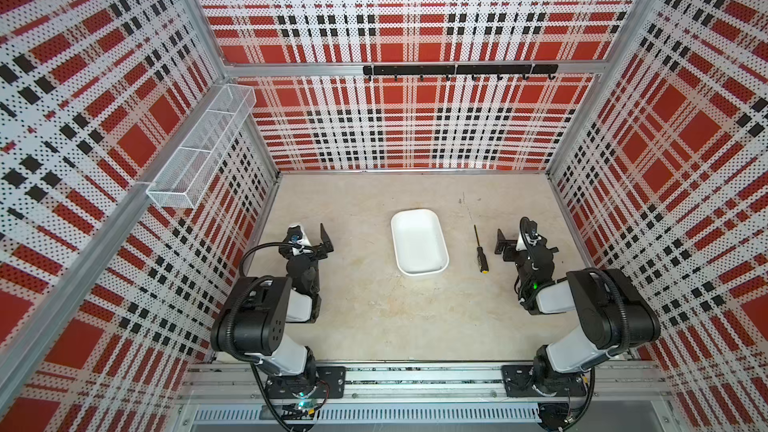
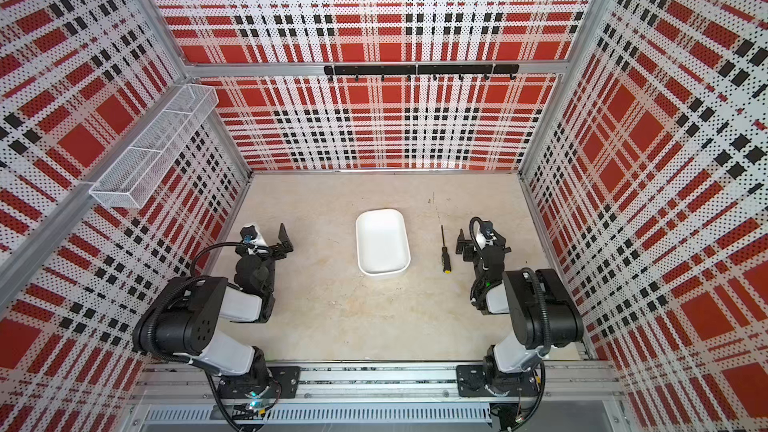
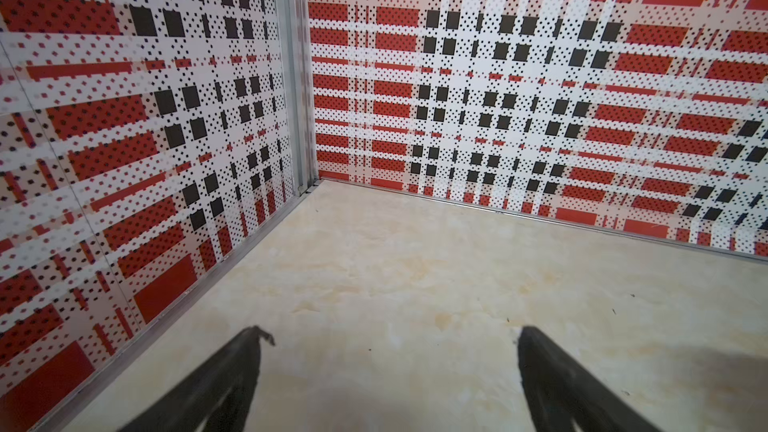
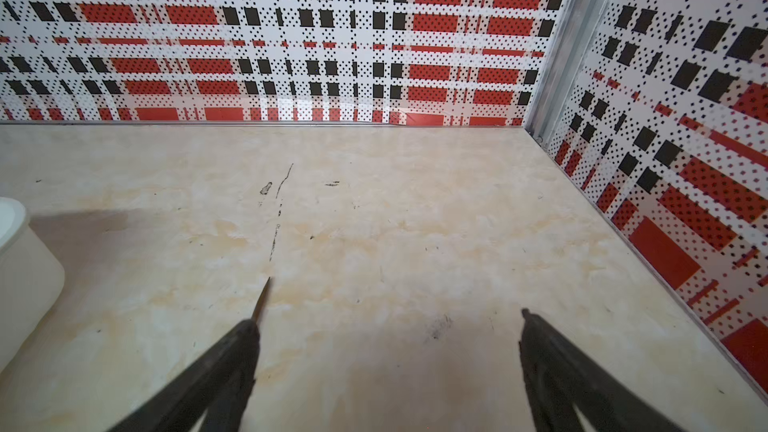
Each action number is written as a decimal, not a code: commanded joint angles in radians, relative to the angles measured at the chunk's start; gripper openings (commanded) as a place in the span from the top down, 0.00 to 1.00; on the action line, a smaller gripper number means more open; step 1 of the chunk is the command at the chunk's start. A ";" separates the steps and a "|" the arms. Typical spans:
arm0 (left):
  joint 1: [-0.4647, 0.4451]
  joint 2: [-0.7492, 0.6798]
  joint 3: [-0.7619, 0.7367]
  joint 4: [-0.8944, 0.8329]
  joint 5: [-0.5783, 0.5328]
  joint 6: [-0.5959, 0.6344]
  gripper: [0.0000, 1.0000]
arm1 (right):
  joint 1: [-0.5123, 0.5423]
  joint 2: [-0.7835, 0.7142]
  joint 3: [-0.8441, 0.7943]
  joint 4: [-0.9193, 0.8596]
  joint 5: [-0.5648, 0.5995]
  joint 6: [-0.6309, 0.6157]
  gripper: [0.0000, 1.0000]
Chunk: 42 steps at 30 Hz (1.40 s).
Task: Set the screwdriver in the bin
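Note:
My right gripper is pointing at the back wall beside the screwdriver's shaft (image 1: 476,236), so it needs to go up, tilt down and grab the screwdriver's handle (image 1: 481,260) from above.
The screwdriver (image 1: 481,250) (image 2: 444,250) lies flat on the beige table, its yellow cap toward the front and its shaft pointing at the back wall. Just to its left stands the white bin (image 1: 419,243) (image 2: 382,243), with nothing in it. My right gripper (image 1: 525,235) (image 2: 482,237) (image 4: 386,317) hovers open just right of the screwdriver. In the right wrist view only the shaft tip (image 4: 262,297) shows past one finger, and the bin's wall (image 4: 25,276) sits at the picture's edge. My left gripper (image 1: 309,231) (image 2: 268,233) (image 3: 395,330) is open and holds nothing, left of the bin.
Plaid perforated walls close in the table on three sides. A white wire-mesh basket (image 1: 203,143) hangs on the left wall and a black hook rail (image 1: 457,69) on the back wall. Dark scratch marks (image 4: 276,209) lie on the table beyond the screwdriver.

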<state>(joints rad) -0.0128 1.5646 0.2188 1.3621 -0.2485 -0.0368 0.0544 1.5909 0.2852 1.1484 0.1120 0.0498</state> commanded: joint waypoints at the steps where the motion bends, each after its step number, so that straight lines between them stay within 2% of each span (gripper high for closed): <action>1: -0.001 0.009 -0.012 0.040 -0.009 0.006 0.02 | -0.008 -0.019 0.006 0.007 -0.002 -0.008 0.00; 8: 0.001 0.008 -0.012 0.040 -0.006 0.006 0.02 | -0.027 -0.019 0.016 -0.012 -0.047 0.002 0.00; 12: 0.001 0.007 -0.015 0.041 -0.007 0.006 0.02 | -0.027 -0.023 0.001 0.015 0.003 0.015 0.00; 15: -0.004 0.006 -0.021 0.054 0.000 0.011 0.02 | -0.025 -0.065 0.030 -0.076 0.032 0.024 0.00; 18: -0.011 -0.028 -0.013 0.010 0.031 0.034 0.02 | -0.024 -0.135 0.073 -0.216 0.051 0.031 0.00; 22: -0.021 -0.115 0.107 -0.283 0.037 0.040 0.02 | -0.025 -0.240 0.204 -0.574 0.073 0.096 0.00; 26: -0.026 -0.141 0.262 -0.593 0.074 -0.032 0.02 | -0.024 -0.281 0.371 -0.916 -0.017 0.148 0.00; 31: -0.063 -0.136 0.379 -0.835 0.183 -0.095 0.02 | -0.023 -0.247 0.531 -1.246 -0.215 0.178 0.00; 35: -0.075 -0.149 0.395 -0.905 0.317 -0.171 0.02 | -0.011 -0.210 0.582 -1.383 -0.322 0.183 0.00; 38: -0.078 -0.158 0.393 -0.934 0.414 -0.266 0.02 | 0.011 -0.201 0.575 -1.398 -0.331 0.191 0.00; 42: -0.087 -0.178 0.382 -0.966 0.443 -0.398 0.02 | 0.043 -0.159 0.605 -1.462 -0.322 0.197 0.00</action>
<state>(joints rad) -0.0933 1.4212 0.6010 0.4507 0.1104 -0.3122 0.0772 1.4071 0.8600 -0.2108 -0.1810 0.2344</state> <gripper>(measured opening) 0.982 0.999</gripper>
